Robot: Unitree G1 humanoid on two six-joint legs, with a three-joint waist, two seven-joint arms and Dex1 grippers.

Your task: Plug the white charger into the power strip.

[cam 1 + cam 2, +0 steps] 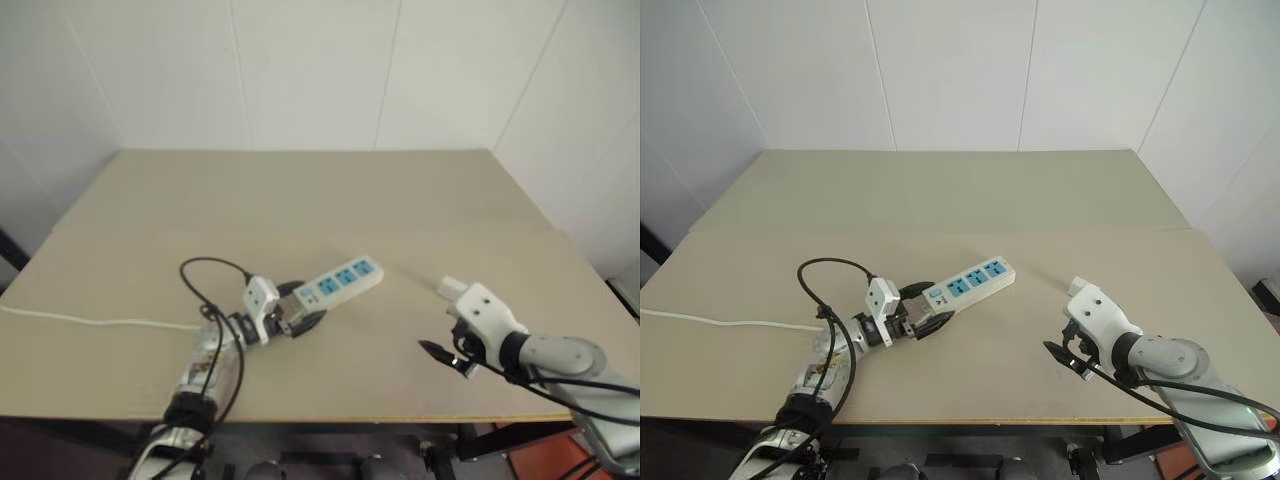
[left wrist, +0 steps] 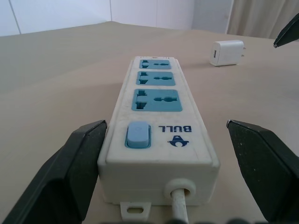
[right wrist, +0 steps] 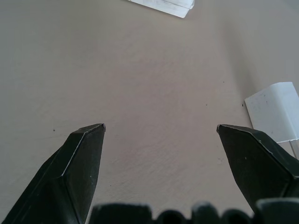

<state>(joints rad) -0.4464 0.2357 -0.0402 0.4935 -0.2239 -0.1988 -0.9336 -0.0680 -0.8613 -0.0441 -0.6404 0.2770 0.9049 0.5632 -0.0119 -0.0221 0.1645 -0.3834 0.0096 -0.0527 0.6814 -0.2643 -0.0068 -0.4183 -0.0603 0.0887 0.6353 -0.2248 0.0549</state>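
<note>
The robot will turn the power strip's switch end, and its far end (image 1: 367, 268) will swing toward the table's front edge, since the power strip lies flat and slanted (image 1: 338, 286).
The power strip (image 1: 342, 279) lies slanted near the middle of the table, a white bar with three blue sockets and a blue switch (image 2: 138, 135). My left gripper (image 2: 166, 123) is open, level with the strip's switch end, one black finger on each side of it. Its left finger (image 2: 79, 158) is close against the strip's side; the other stands apart. The white charger (image 2: 227, 52) lies on the table beyond the strip's far end. My right gripper (image 3: 161, 127) hovers open over bare table, nothing between its fingers, with the charger (image 3: 273, 111) just off to one side.
The strip's thin white cord (image 1: 90, 321) runs off the table's left edge. The tan table (image 1: 300, 200) stretches broadly behind the strip to a white wall. Its front edge lies just below both arms.
</note>
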